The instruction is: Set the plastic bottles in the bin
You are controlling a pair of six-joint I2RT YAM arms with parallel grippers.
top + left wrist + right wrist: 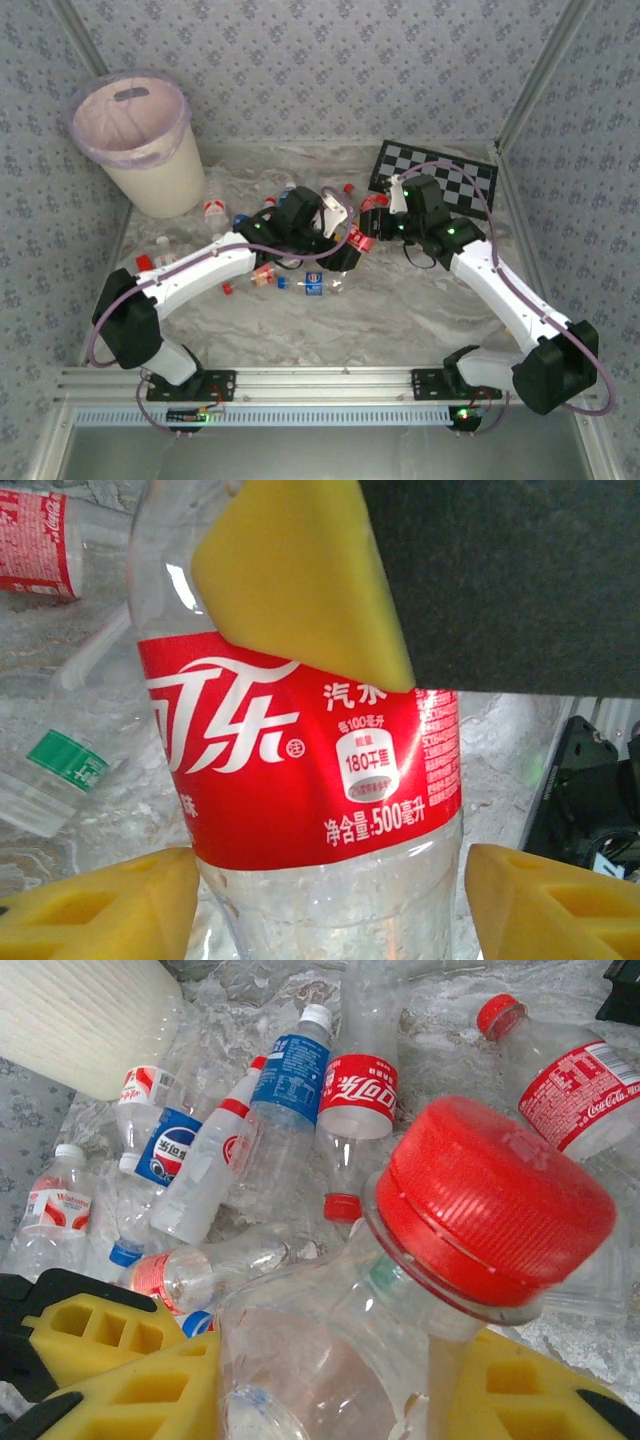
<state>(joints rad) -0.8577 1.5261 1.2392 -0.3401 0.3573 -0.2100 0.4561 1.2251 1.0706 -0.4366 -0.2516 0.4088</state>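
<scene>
The robot's right gripper has hold of the bottle below its red cap (435,1305), so it needs to open and move away before the left gripper carries the bottle to the bin (132,125).
A clear bottle with a red label (363,237) (300,770) hangs above the table's middle, held from two ends. My left gripper (345,252) (330,905) has a yellow finger against each side of its lower body, shut on it. My right gripper (378,215) (330,1390) is shut on the same bottle (400,1300) just below its red cap (500,1200); one of its fingers (300,570) shows in the left wrist view. Several more bottles (290,282) (290,1080) lie scattered on the table. The cream bin (160,185) (90,1020) stands at the back left.
A black-and-white checkerboard (440,180) lies at the back right. Loose bottles stretch from the bin's foot (215,205) to the table's middle (160,260). The marbled table in front of the arms is bare. Patterned walls close in the back and sides.
</scene>
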